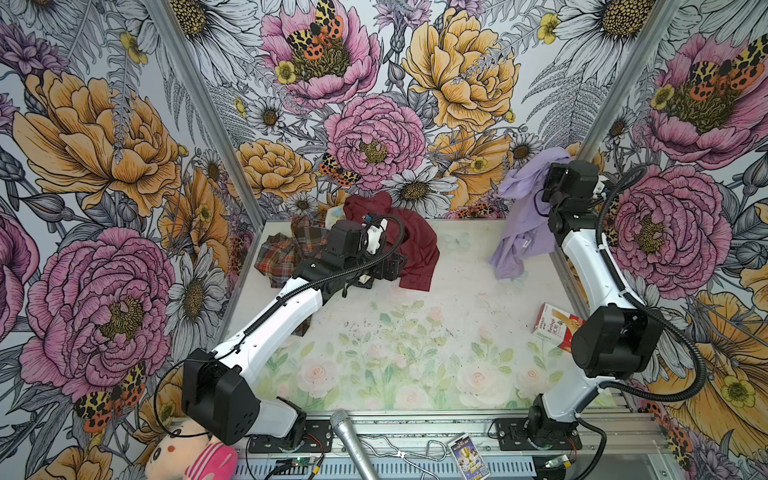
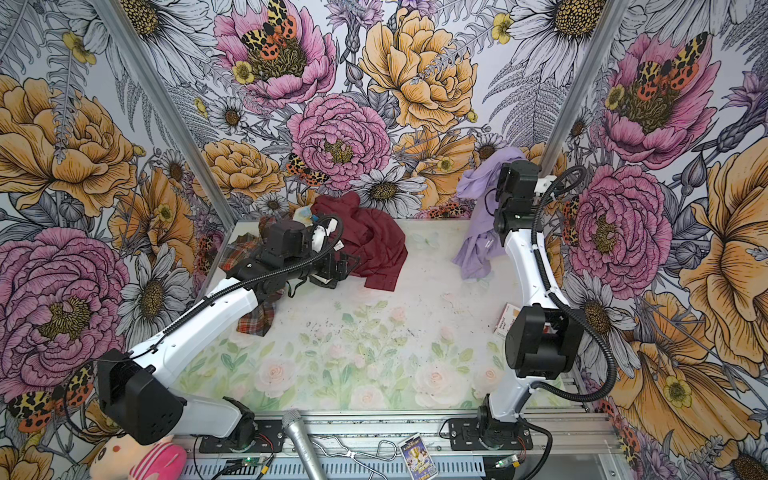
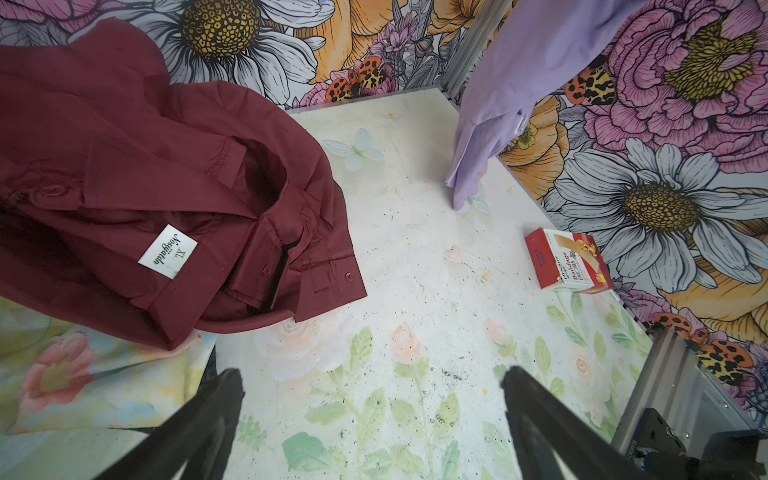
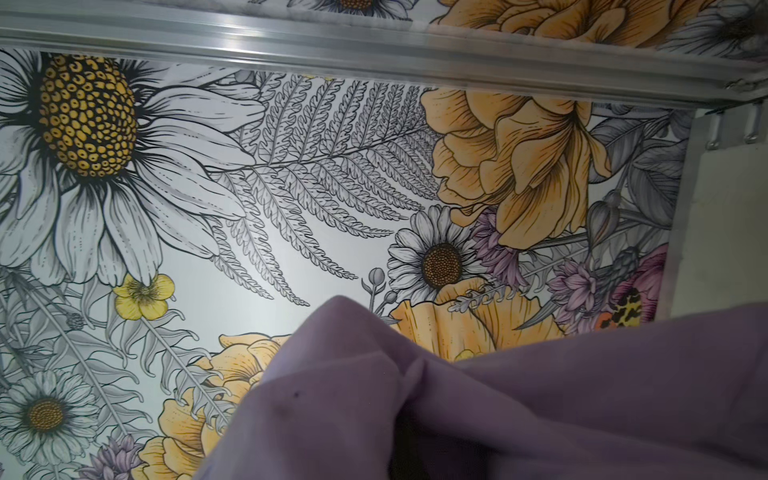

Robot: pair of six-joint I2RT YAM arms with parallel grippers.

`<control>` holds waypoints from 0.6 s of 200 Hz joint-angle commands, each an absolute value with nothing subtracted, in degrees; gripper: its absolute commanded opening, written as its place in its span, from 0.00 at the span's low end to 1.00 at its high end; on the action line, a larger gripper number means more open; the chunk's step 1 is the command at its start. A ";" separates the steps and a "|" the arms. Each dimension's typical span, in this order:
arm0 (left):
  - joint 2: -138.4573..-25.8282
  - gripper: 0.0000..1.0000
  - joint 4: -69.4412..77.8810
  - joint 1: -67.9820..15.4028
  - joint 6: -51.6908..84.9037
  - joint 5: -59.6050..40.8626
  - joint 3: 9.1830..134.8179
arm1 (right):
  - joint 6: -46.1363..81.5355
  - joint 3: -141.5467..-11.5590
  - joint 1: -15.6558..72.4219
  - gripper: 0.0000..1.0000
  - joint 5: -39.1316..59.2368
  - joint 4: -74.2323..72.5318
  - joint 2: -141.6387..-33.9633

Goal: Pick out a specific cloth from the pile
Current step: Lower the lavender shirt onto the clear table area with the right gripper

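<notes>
The lavender cloth (image 1: 524, 225) is hanging clear of the maroon shirt, so my right gripper should keep lowering it onto the empty tabletop (image 1: 483, 254) until it lies there in a heap, then let go.
The cloth (image 1: 524, 216) (image 2: 478, 232), plain pale lavender, hangs lifted off the table at the far right corner, its lower end brushing the tabletop (image 3: 469, 183). My right gripper is shut on the cloth; fabric (image 4: 498, 395) hangs down to its left, and its black body (image 1: 567, 183) shows plainly. The pile sits at the far left: a maroon shirt (image 1: 413, 245) (image 3: 166, 178), a red-brown plaid cloth (image 1: 286, 249) and a pale floral cloth (image 3: 83, 374). My left gripper (image 3: 371, 382) (image 1: 380, 272) hovers low beside the maroon shirt, open, nothing between its fingers.
A red bandage box (image 1: 555, 324) (image 3: 569, 259) lies by the right wall, near my right arm's elbow. Floral walls and aluminium posts (image 1: 615, 83) enclose the table. A microphone (image 1: 353, 444), a plush doll (image 1: 187, 457) and a small card (image 1: 467, 455) rest along the front rail.
</notes>
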State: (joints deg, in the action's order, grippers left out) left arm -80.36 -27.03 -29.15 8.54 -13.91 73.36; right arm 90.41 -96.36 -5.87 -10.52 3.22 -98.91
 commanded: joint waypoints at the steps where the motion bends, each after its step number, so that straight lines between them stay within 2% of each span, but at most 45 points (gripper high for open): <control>1: -79.19 0.99 -25.98 -29.53 8.00 -13.20 72.38 | 88.00 -92.10 -6.76 0.00 -8.05 1.60 -96.56; 61: -78.67 0.99 -26.07 -29.51 7.80 -12.69 71.96 | 81.68 -75.30 -8.61 0.00 -5.80 1.10 -89.89; 120: -77.27 0.99 -28.66 -29.01 5.88 -7.73 72.42 | 75.15 -64.82 -10.89 0.00 -4.94 1.93 -87.95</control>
